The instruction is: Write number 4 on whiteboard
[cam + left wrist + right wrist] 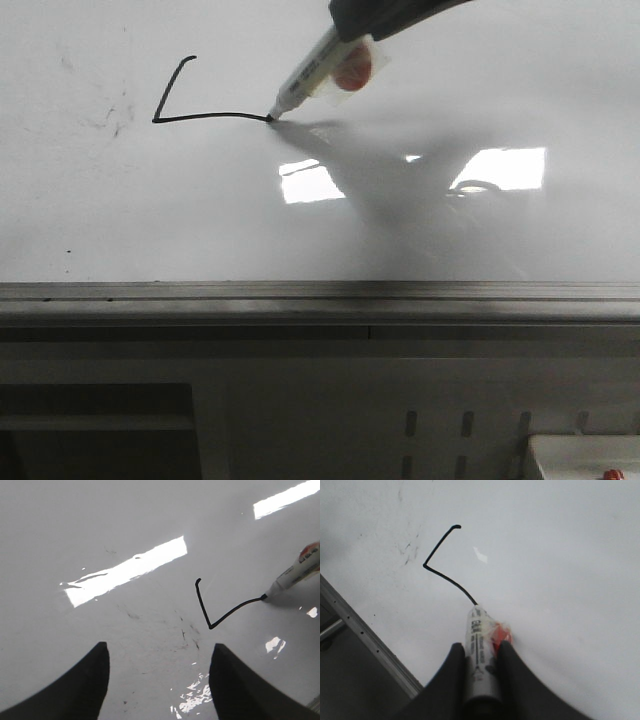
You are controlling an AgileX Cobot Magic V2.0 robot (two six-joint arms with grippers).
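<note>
The marker tip is at the bar's end [268,119], beyond where the upright should go, so my right gripper should lift off and draw downward from above the bar [232,67].
The whiteboard [120,220] fills the front view, glossy white with a grey bottom rail. A thin black stroke of the number 4 [200,117] is on it: a short slanted line and a horizontal bar, also in the left wrist view [210,615] and right wrist view [440,555]. My right gripper [481,650] is shut on a white marker [479,645] with an orange tag; the marker [315,75] tip touches the board at the bar's right end. My left gripper [159,652] is open and empty, facing the board beside the stroke.
Faint grey smudges [115,115] lie left of the stroke. Bright rectangular light reflections [500,168] and the arm's shadow sit below the marker. The grey metal rail [320,292] runs along the board's lower edge; a white object with a red spot [585,458] is at bottom right.
</note>
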